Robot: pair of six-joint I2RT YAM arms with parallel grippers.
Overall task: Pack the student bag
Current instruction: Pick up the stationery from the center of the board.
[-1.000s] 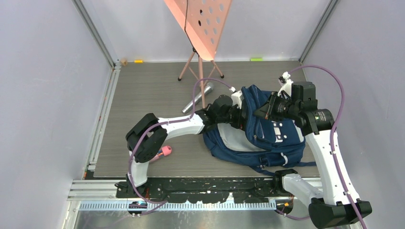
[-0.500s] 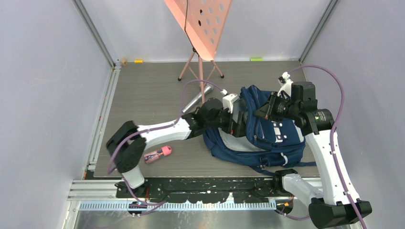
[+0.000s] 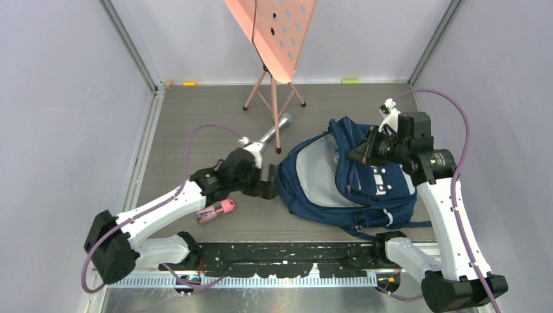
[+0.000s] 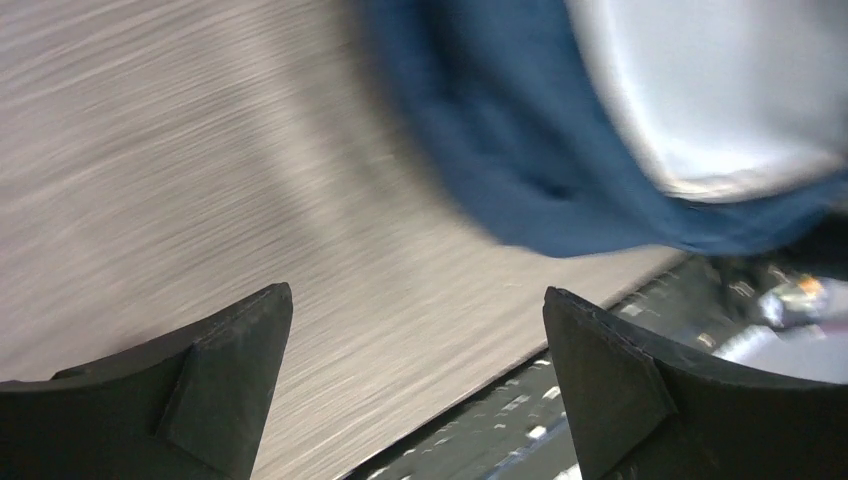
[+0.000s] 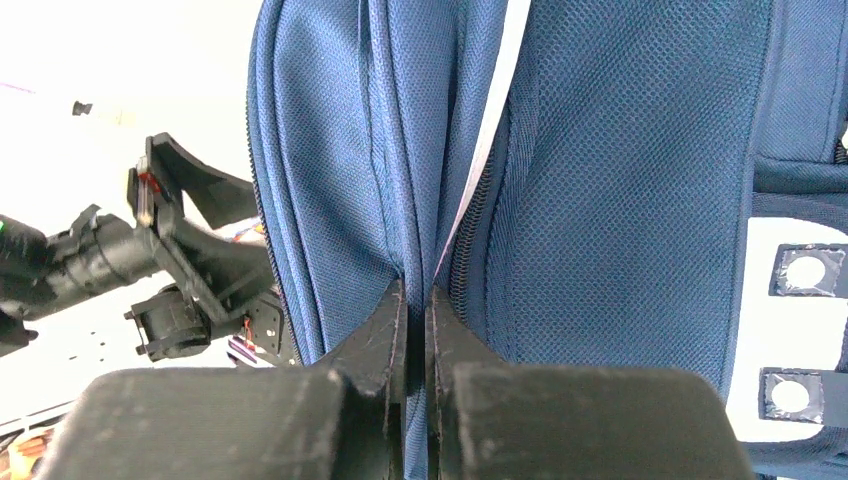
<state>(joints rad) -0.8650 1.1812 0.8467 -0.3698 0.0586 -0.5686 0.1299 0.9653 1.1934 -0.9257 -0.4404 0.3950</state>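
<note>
The bag's opening (image 3: 319, 173) is open and the pink-capped item lies clear of it, so my left gripper keeps going toward the item's body (image 3: 210, 212) and closes there.
The student bag (image 3: 365, 186), blue with grey patches, lies at the right of the table with its main pocket held open, pale grey lining (image 3: 319, 176) showing. My right gripper (image 3: 360, 153) is shut on a fold of the bag's blue fabric beside the zipper; in the right wrist view that gripper (image 5: 417, 300) pinches the fold, holding up the bag's front flap (image 5: 620, 180). My left gripper (image 3: 269, 186) is open and empty just left of the bag's mouth. In the blurred left wrist view that gripper (image 4: 415, 330) hangs over bare table, with the bag (image 4: 500, 150) at the upper right.
A pink-capped item (image 3: 217, 210) lies near the table's front edge, under the left arm. A silver cylinder (image 3: 274, 130) lies behind the left gripper, by the feet of a pink music stand (image 3: 274, 98). Walls close in on three sides.
My left arm has pulled back out of the bag's mouth to the left, staying at about the same height, its jaws spreading wider. The right gripper and bag have stayed put.
</note>
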